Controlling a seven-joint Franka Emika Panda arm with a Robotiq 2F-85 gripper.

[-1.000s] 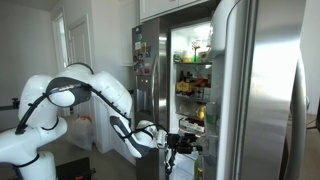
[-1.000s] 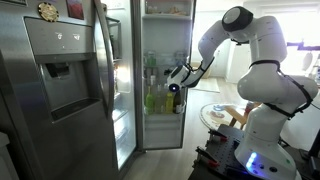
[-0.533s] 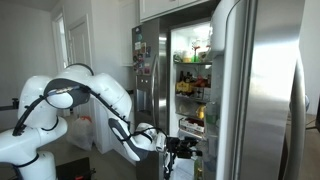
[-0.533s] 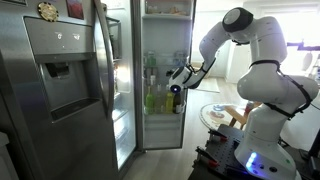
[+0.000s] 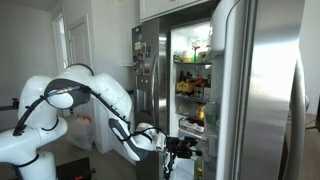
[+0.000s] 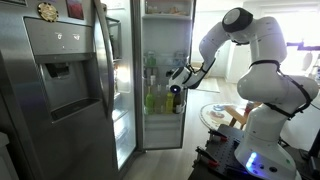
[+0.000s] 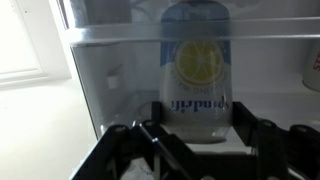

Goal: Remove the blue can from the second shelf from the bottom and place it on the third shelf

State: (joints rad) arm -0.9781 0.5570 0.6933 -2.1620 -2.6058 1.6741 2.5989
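My gripper should lift the can it is holding above the clear shelf edge (image 7: 195, 30) before carrying it to the third shelf, because that shelf edge crosses in front of the can.
In the wrist view, which stands upside down, the pale blue can (image 7: 197, 70) with a yellow lemon logo fills the middle, on a fridge shelf. My gripper (image 7: 197, 135) has one black finger against each side of the can's end and looks shut on it. In both exterior views the gripper (image 5: 178, 145) (image 6: 174, 88) reaches into the lower part of the open fridge. The can itself is too small to make out there.
The open steel fridge door (image 5: 265, 90) stands close beside the arm; the other door shows with its dispenser in an exterior view (image 6: 60, 80). Shelves hold jars and food (image 5: 192, 85) and green bottles (image 6: 155, 100). A clear shelf edge (image 7: 110, 38) runs just past the can.
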